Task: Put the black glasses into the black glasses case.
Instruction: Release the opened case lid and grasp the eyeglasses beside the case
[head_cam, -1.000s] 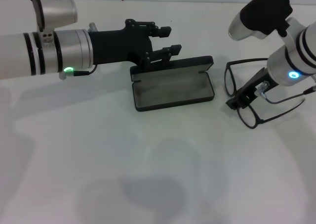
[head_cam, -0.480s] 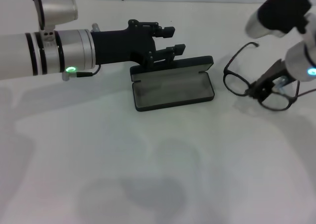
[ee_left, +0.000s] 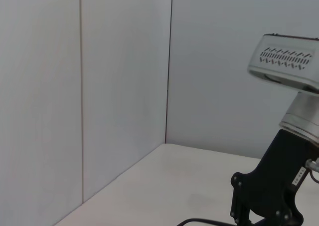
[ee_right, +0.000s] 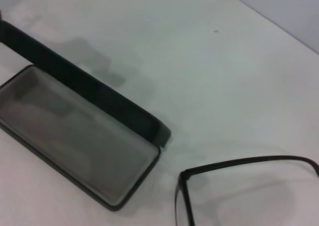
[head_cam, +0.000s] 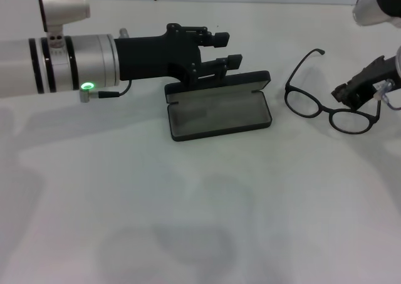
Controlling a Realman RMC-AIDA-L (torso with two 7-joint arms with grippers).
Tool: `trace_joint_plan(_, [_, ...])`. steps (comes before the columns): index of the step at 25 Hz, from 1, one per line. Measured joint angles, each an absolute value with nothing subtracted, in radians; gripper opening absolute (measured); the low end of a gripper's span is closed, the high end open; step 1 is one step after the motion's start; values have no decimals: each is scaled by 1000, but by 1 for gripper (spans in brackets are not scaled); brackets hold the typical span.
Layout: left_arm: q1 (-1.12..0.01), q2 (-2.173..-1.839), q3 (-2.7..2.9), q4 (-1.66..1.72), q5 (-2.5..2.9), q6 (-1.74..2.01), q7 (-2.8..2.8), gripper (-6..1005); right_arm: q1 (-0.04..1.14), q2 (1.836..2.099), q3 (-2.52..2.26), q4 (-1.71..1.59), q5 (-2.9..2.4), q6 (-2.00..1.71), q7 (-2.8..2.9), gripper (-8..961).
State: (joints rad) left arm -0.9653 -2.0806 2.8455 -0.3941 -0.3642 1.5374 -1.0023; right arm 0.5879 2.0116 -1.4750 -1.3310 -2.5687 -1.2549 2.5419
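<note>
The robot's right gripper is at the lens farther from the case (head_cam: pixel 351 121), so it should open, go to the bridge (head_cam: pixel 324 110) and grip the black glasses there before it lifts them.
The black glasses case (head_cam: pixel 219 111) lies open at the table's middle, grey lining up, lid standing along its far side. It also shows in the right wrist view (ee_right: pixel 75 131). My left gripper (head_cam: pixel 224 50) is open and empty, just above and behind the lid's edge. The black glasses (head_cam: pixel 331 107) stand to the right of the case, lenses toward me, one temple arm reaching back. One temple arm shows in the right wrist view (ee_right: pixel 249 161). My right gripper (head_cam: pixel 360 88) is at the glasses' right side, just behind the frame near the right lens, not holding it.
The white table (head_cam: pixel 188 209) spreads bare in front of the case. A pale wall rises behind the table's far edge (ee_left: pixel 124 86). The right arm's housing (ee_left: pixel 289 61) shows in the left wrist view.
My right gripper has moved right and back with the glasses, turning them so the lenses face me. My left gripper has edged slightly right over the lid. The case has not moved.
</note>
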Motion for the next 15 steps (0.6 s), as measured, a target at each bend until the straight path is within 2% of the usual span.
trace_joint_plan(8, [-969,-2080,2845,-395,-363,1529,-998,481,627,2012,-1467,-1337,-2570,-1332,2541,56])
trace_joint_plan(15, [-969,-2080,2845,-396,-362,1527,-995,481,643,2013,-1501,-1315,-2572,-1354,2541,271])
